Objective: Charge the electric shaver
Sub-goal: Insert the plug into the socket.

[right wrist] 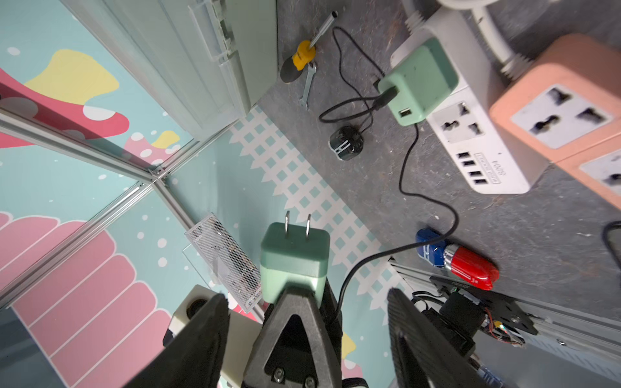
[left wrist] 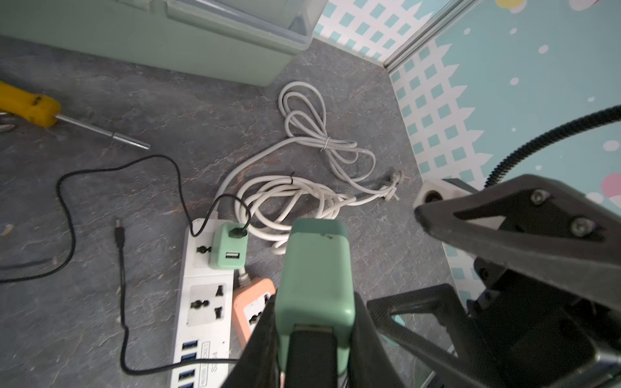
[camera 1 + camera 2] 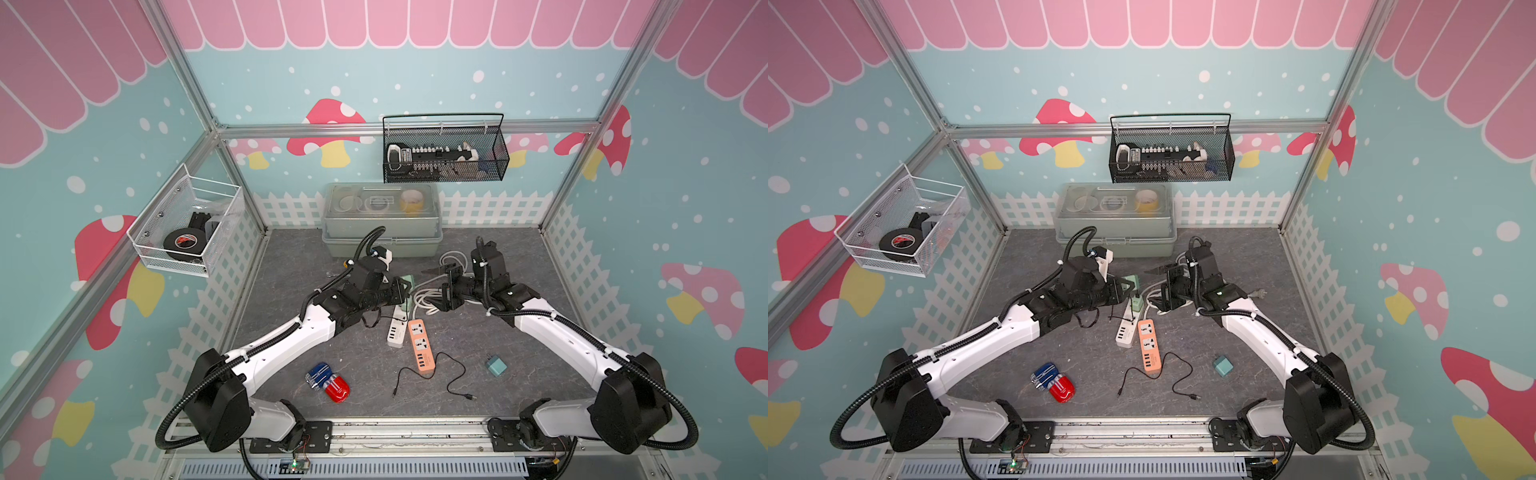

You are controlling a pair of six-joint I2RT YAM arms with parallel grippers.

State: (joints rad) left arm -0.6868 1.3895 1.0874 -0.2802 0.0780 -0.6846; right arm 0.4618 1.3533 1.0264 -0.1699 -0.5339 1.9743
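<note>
I should turn the pins down with my left gripper and plug them in, because the held green charger's pins point away from the white power strip's free socket.
My left gripper is shut on a green two-pronged charger block, held above the floor near the white power strip. A second green charger sits plugged into that strip, with a black cable in its port. The red and blue electric shaver lies on the floor near the front, away from both grippers. My right gripper faces the left one with its jaws wide apart. It holds nothing and stands just beside the held charger.
An orange power strip lies beside the white one. Coiled white cords lie behind them, and a green lidded box stands at the back. A loose black cable and a teal block lie in front. A yellow screwdriver lies at the left.
</note>
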